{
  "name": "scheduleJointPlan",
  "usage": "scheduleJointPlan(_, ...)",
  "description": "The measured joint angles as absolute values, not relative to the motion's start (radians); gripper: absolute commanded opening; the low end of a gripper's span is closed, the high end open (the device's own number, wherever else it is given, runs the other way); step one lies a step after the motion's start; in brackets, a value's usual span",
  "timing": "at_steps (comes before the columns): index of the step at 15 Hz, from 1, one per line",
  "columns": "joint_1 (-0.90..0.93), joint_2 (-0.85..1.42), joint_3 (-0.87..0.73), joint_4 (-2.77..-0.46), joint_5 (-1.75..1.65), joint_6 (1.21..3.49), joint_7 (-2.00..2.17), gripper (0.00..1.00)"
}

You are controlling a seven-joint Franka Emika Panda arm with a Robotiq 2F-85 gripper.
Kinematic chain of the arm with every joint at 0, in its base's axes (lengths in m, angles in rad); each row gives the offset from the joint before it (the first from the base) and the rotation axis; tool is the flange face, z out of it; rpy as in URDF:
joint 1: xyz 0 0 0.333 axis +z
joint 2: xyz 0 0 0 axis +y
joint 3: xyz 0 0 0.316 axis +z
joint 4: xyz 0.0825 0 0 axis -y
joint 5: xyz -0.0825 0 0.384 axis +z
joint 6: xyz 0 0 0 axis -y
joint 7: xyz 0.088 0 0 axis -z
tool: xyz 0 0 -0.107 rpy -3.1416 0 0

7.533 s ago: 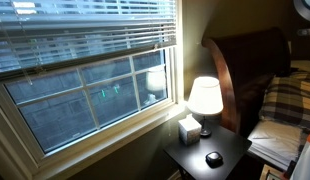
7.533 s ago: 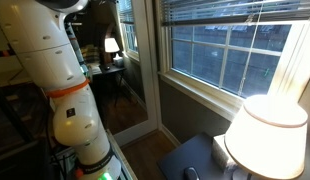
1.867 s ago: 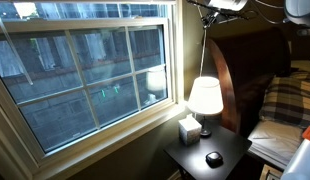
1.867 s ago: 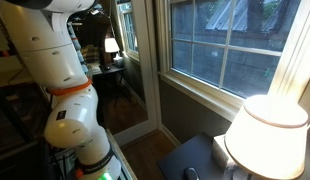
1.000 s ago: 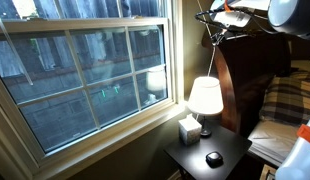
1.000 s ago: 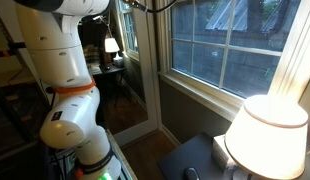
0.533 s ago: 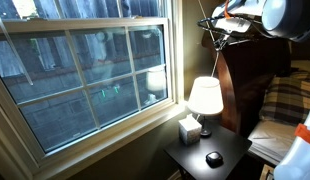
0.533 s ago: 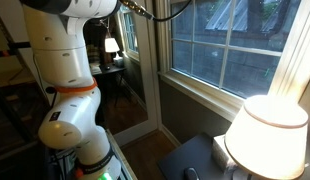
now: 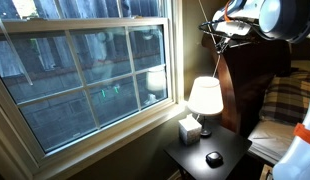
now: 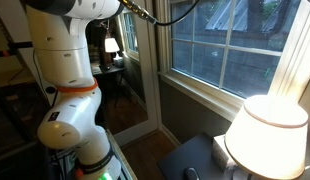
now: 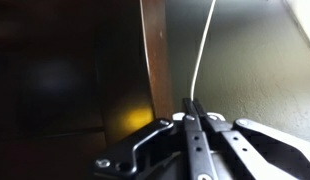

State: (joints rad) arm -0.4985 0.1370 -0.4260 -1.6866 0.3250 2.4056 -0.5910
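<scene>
The window is clear of the blind and the cord is in my gripper's fingers. My gripper should keep going toward the window frame (image 9: pixel 177 50) and let go of the cord there.
My gripper (image 9: pixel 218 28) hangs high at the upper right of an exterior view, beside the window frame and above the lamp. Its fingers are pressed together in the wrist view (image 11: pixel 191 104). A thin white blind cord (image 11: pixel 203 50) runs straight up from between the fingertips, so the jaws are shut on it. The same cord (image 9: pixel 207 42) shows as faint lines slanting past the gripper. The blind is drawn up out of the window (image 9: pixel 85 70). The white arm with its orange band (image 10: pixel 67 92) fills the left of an exterior view, where the gripper is out of sight.
A lit lamp (image 9: pixel 204 97) (image 10: pixel 267 135) stands on a dark nightstand (image 9: pixel 227 148) with a tissue box (image 9: pixel 189 128) and a small black round object (image 9: pixel 213 159). A dark wooden headboard (image 9: pixel 250 70) and plaid bedding (image 9: pixel 291 100) lie to the right.
The blind that covered the upper window earlier is now raised. Since then the gripper has shut on the cord and moved well down and across.
</scene>
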Motion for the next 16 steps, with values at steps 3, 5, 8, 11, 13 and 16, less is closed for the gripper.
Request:
scheduleJointPlan(3, -0.499, 0.137, -0.41, -1.689, 0.325, 2.403, -0.592, 0.0)
scheduleJointPlan(5, -0.499, 0.137, -0.402, -1.69, 0.326, 2.404, -0.595, 0.0)
scheduleJointPlan(8, -0.499, 0.136, -0.394, -1.69, 0.328, 2.404, -0.6, 0.0)
scheduleJointPlan(11, -0.499, 0.13, -0.385, -1.69, 0.33, 2.404, -0.604, 0.0)
scheduleJointPlan(13, -0.499, 0.124, -0.379, -1.69, 0.334, 2.404, -0.61, 0.0)
scheduleJointPlan(16, -0.499, 0.117, -0.373, -1.69, 0.339, 2.404, -0.614, 0.0)
